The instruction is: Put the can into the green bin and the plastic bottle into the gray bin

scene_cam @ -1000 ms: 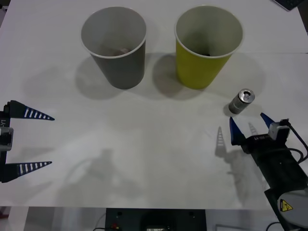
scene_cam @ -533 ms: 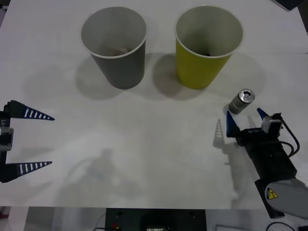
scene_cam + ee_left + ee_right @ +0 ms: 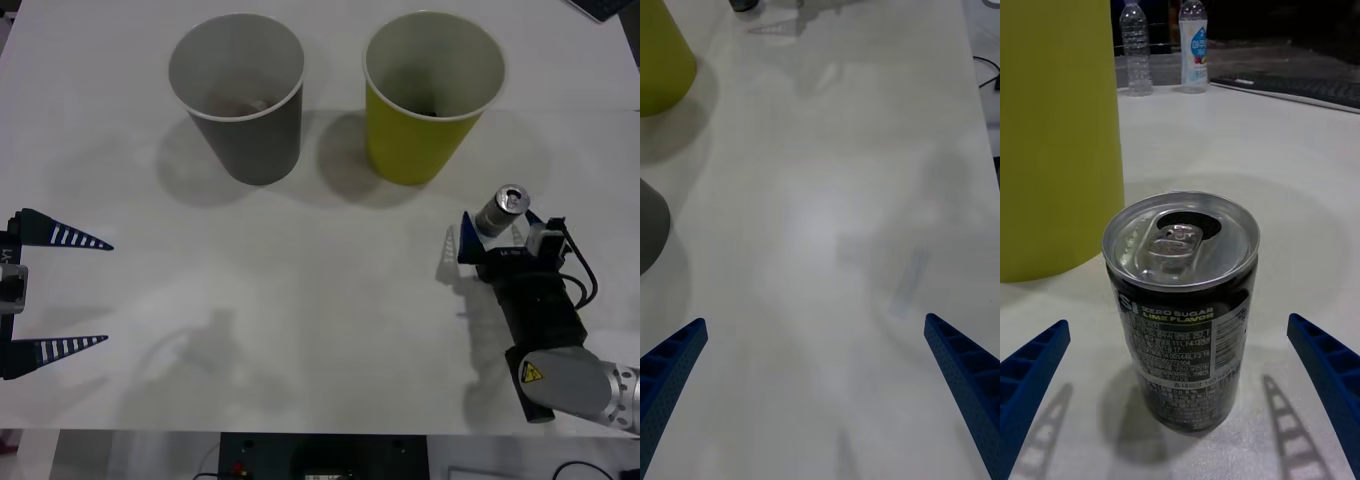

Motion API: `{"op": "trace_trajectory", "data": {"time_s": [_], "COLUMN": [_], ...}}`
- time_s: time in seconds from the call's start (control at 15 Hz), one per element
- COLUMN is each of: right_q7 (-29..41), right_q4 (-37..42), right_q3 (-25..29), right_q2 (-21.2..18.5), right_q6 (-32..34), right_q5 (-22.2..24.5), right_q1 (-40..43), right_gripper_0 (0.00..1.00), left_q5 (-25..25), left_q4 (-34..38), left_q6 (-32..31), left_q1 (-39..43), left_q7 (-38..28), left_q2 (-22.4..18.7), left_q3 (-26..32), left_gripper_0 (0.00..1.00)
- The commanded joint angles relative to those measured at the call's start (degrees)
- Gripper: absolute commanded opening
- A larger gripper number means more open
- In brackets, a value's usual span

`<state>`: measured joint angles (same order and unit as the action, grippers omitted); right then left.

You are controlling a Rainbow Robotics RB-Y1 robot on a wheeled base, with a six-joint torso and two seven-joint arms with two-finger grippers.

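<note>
My gripper will drop the can into the green bin (image 3: 412,140), and I should expect cans already lying there, since a dark patch (image 3: 427,112) shows deep inside.
The can (image 3: 502,210) stands upright on the white table, right of centre, below the green bin (image 3: 432,95). My right gripper (image 3: 498,232) is open, one blue finger on each side of the can and neither touching it. The right wrist view has the can (image 3: 1180,315) close up between the fingers (image 3: 1034,367), with the green bin (image 3: 1056,135) just behind it. The gray bin (image 3: 240,95) stands left of the green one, with a dim shape at its bottom that I cannot make out. Two plastic bottles are in view in the distance. My left gripper (image 3: 60,290) waits open at the table's left edge.
In the left wrist view the open left gripper (image 3: 816,330) faces bare table (image 3: 827,225), with the green bin (image 3: 659,60) and gray bin (image 3: 651,225) at one side. Two clear bottles (image 3: 1193,45) stand at the table's far edge. A keyboard corner (image 3: 610,8) lies at the back right.
My right gripper has moved forward to the can, so its open fingers now stand on either side of it. The can, both bins and the left arm have not moved.
</note>
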<state>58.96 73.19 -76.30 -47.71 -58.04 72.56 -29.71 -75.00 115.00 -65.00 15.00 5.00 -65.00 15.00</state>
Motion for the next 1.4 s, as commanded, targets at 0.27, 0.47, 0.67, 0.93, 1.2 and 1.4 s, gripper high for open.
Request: {"op": "trace_trajectory", "data": {"time_s": [0.27,0.47,0.67,0.93,1.2,1.4], "right_q7": [-0.16,-0.25,-0.52,-0.69,-1.22,-1.66], "right_q4": [-5.25,-6.31,-6.92,-6.92,-6.92,-6.31], "right_q3": [2.3,2.74,3.09,3.09,3.0,3.09], "right_q2": [4.11,5.08,5.17,5.08,4.9,4.11], "right_q6": [1.0,1.17,1.88,2.14,2.32,2.49], "right_q5": [-0.4,-0.4,-0.4,-0.4,-0.05,0.3], "right_q1": [-1.23,-1.93,-2.37,-2.37,-2.28,-2.19], "right_gripper_0": [1.0,1.0,0.7,0.0,0.0,0.0], "left_q5": [0.0,0.0,0.0,0.0,0.0,0.0], "left_q4": [0.0,0.0,0.0,0.0,0.0,0.0], "left_q6": [0.0,0.0,0.0,0.0,0.0,0.0], "left_q1": [0.0,0.0,0.0,0.0,0.0,0.0], "left_q7": [0.0,0.0,0.0,0.0,0.0,0.0], "left_q2": [0.0,0.0,0.0,0.0,0.0,0.0], "left_q3": [0.0,0.0,0.0,0.0,0.0,0.0], "left_gripper_0": [1.0,1.0,1.0,1.0,1.0,1.0]}}
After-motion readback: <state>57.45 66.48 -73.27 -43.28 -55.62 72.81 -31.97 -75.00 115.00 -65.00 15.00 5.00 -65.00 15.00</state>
